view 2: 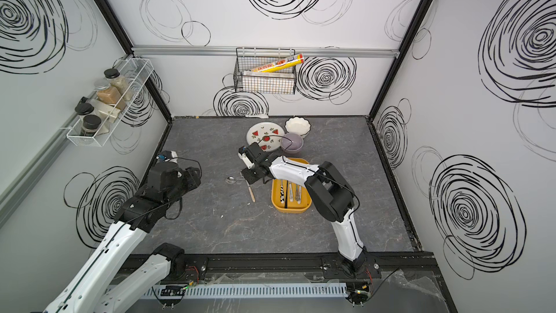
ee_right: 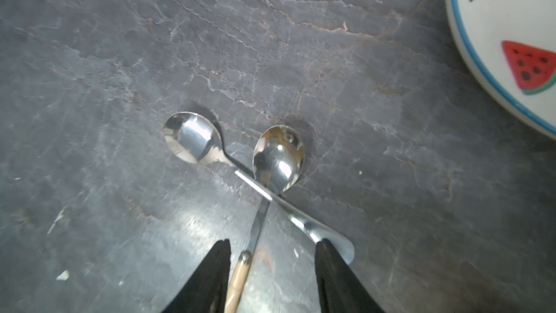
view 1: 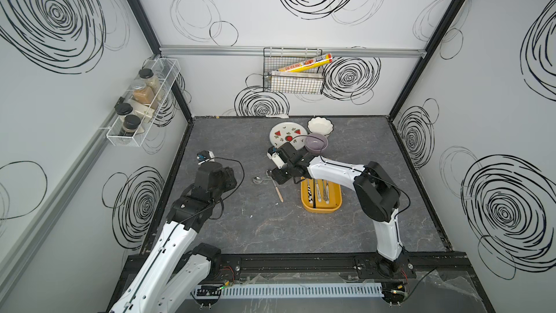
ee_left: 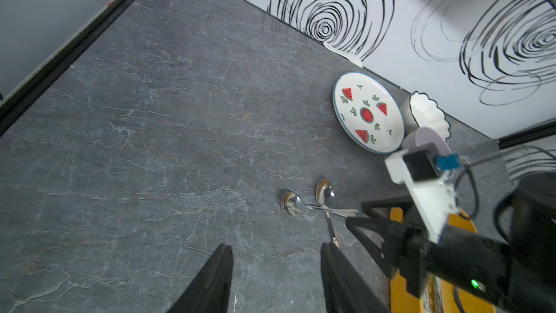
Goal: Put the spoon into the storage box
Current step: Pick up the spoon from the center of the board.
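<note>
The metal spoon is lying at a slant across the beige-handled spoon, so next my right gripper goes to the metal spoon's neck (ee_right: 223,156) and lifts the metal spoon away first.
Two spoons lie crossed on the grey table. One is all metal (view 1: 257,180) (ee_right: 192,137). The second has a beige handle (view 1: 279,193) (ee_right: 278,158). My right gripper (view 1: 274,176) (ee_right: 273,243) hangs low over their handles, open. The beige handle lies between its fingers, close to one finger, and the metal spoon's handle end lies by the opposite finger. The mustard-yellow storage box (view 1: 320,210) (view 2: 290,210) sits just right of the spoons, partly under my right arm, with several utensils inside. My left gripper (ee_left: 275,254) is open and empty above bare table, left of the spoons.
A watermelon plate (view 1: 287,135), a lilac bowl (view 1: 316,143) and a white scalloped bowl (view 1: 320,125) stand behind the spoons. A white spoon (view 1: 275,115) lies at the back wall. A wire basket (view 1: 293,70) and a spice rack (view 1: 141,104) hang on the walls.
</note>
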Robot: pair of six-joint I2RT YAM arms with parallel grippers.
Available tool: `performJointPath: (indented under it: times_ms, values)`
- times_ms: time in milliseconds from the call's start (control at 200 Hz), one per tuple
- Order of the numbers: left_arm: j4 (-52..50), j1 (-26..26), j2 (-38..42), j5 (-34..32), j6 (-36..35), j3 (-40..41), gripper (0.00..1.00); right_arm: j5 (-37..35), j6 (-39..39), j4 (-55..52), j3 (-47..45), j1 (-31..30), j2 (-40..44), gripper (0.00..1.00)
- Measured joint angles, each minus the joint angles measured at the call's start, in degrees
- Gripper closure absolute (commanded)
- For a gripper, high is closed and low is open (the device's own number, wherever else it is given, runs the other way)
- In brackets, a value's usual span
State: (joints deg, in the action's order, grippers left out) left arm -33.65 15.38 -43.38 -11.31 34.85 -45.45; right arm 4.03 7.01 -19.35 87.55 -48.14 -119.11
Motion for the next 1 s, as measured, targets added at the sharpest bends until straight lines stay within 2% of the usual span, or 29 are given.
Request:
performJointPath:
  times_ms: [235,506,616,1001]
  values:
    - [0.31,0.11,-0.61,1.4,-1.42,1.09,0.45,-1.01,-6.62,-5.64,12.39,0.31,-9.7,0.44]
    - [0.79,-0.48,-1.07,3.08,-2.14,1.62,0.45,1.95,-9.16,-8.33,13.46,0.76,-12.17,0.46]
    - [0.76,-0.68,-1.07,3.63,-2.36,1.75,0.45,3.21,-9.05,-7.56,12.09,0.74,-11.52,0.48]
    - [1.36,-1.2,-1.01,4.5,-2.58,1.99,0.45,6.73,-5.29,-6.75,-3.61,-2.03,-0.9,0.54]
